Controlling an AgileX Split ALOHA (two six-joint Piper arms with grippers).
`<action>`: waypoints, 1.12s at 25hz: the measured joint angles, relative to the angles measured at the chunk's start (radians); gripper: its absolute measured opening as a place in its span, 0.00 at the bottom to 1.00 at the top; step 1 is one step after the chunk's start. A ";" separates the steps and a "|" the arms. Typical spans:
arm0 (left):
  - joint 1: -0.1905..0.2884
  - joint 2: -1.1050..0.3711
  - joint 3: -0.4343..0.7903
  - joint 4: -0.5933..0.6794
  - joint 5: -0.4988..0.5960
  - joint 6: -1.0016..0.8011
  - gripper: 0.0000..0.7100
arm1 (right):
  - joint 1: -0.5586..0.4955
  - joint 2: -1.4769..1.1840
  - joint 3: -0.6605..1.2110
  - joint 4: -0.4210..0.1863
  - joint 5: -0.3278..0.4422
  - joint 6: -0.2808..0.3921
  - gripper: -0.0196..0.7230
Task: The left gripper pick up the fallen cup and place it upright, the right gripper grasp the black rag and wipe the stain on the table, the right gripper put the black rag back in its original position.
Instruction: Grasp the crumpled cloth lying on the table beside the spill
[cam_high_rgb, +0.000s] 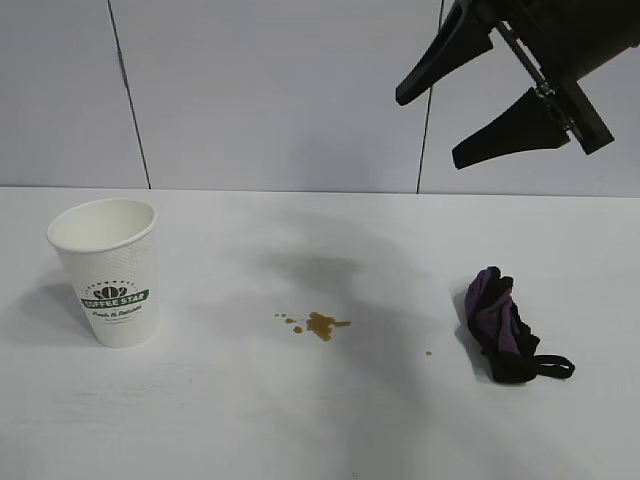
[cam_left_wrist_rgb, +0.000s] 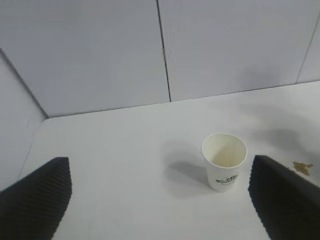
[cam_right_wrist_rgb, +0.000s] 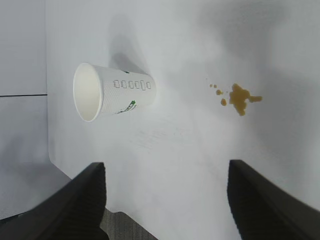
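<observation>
Next, my right gripper swings back and points its open fingers straight down over the black rag (cam_high_rgb: 497, 320) before it grasps the rag, because they are slanting toward the white paper cup (cam_high_rgb: 110, 275).
The white paper cup (cam_high_rgb: 105, 275) with its green logo stands upright at the left of the table (cam_high_rgb: 300, 430). Nothing touches it. A small brown stain (cam_high_rgb: 320, 324) with a few droplets lies mid-table. To its right the black rag (cam_high_rgb: 500, 325) with purple folds lies bunched, its loop strap trailing. My right gripper (cam_high_rgb: 430, 130) hangs high over the right side, above the rag, open and empty. In the right wrist view the gripper (cam_right_wrist_rgb: 165, 170) looks down on the cup (cam_right_wrist_rgb: 112, 92) and the stain (cam_right_wrist_rgb: 240, 98). My left gripper (cam_left_wrist_rgb: 159, 170) is open wide, back from the cup (cam_left_wrist_rgb: 224, 160), out of the exterior view.
A grey panelled wall (cam_high_rgb: 270, 90) closes off the back of the table. The right wrist view shows a table edge (cam_right_wrist_rgb: 125, 212) with grey floor beyond it. One tiny brown droplet (cam_high_rgb: 428, 352) lies between the stain and the rag.
</observation>
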 joint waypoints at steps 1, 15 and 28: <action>0.000 -0.031 -0.001 0.004 0.027 -0.013 0.98 | 0.000 0.000 0.000 0.000 0.000 0.000 0.66; 0.000 -0.359 0.215 0.003 0.157 -0.080 0.98 | 0.000 0.000 0.000 0.000 0.007 -0.022 0.66; 0.000 -0.359 0.532 0.041 0.046 -0.095 0.98 | 0.000 0.000 -0.011 -0.066 0.192 -0.095 0.66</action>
